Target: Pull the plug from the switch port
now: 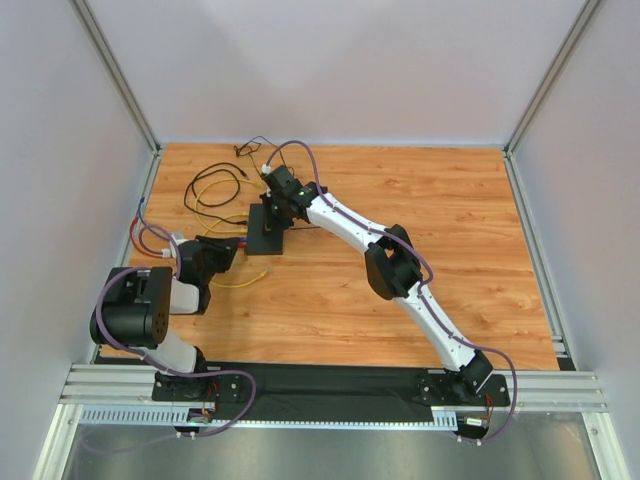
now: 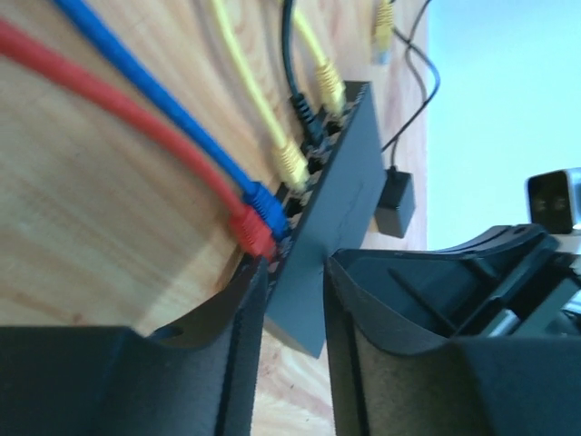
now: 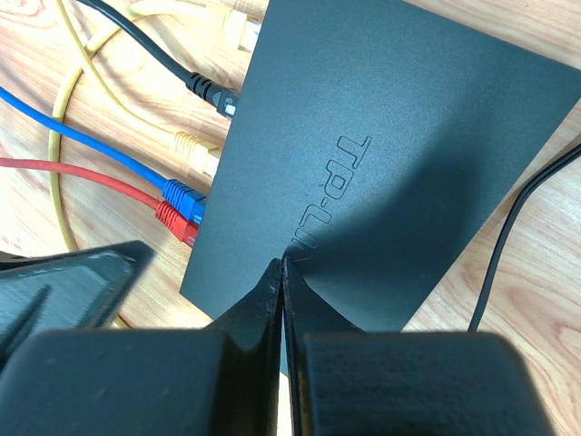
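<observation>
The left gripper's fingers are on both sides of the switch's near corner [image 2: 296, 320] beside the red plug, so next the left gripper opens, moves over and grips the red plug [image 2: 253, 233] before it pulls.
The switch [image 1: 266, 232] is a flat matte-black box on the wooden table, also in the right wrist view [image 3: 381, 154]. Along its left edge sit a red plug [image 3: 177, 223], a blue plug [image 3: 182, 193], a yellow plug [image 3: 193, 149], a black plug [image 3: 214, 94] and another yellow one. My right gripper [image 3: 282, 262] is shut, its tips resting on the switch's top. My left gripper [image 2: 295, 265] is open, its fingers astride the switch's near corner [image 2: 313, 272], right beside the red plug [image 2: 254, 234] and blue plug [image 2: 269, 205].
A small black adapter [image 2: 396, 203] on a thin wire lies behind the switch. A loose yellow plug [image 2: 383, 36] lies farther off. Yellow and black cables [image 1: 213, 186] loop at the table's back left; red and blue cables [image 1: 148, 236] run off the left edge.
</observation>
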Controlling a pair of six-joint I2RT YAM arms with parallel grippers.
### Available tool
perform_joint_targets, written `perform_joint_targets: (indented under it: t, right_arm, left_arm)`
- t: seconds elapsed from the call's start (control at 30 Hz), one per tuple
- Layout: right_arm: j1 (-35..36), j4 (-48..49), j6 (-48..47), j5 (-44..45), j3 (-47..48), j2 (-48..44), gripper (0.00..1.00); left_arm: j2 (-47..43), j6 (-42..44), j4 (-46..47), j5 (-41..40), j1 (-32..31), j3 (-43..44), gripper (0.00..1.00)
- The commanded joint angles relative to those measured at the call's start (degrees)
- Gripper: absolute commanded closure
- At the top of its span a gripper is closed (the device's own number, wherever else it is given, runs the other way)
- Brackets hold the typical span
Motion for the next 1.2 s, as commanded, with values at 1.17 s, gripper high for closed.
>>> perform_joint_targets:
  t: [1.17]
  right_arm:
    - [-1.12, -7.64, -3.29, 3.30, -3.38, 3.64, 0.99]
  left_arm:
    - [16.19, -11.11, 17.74, -2.77, -2.23, -1.90, 0.67]
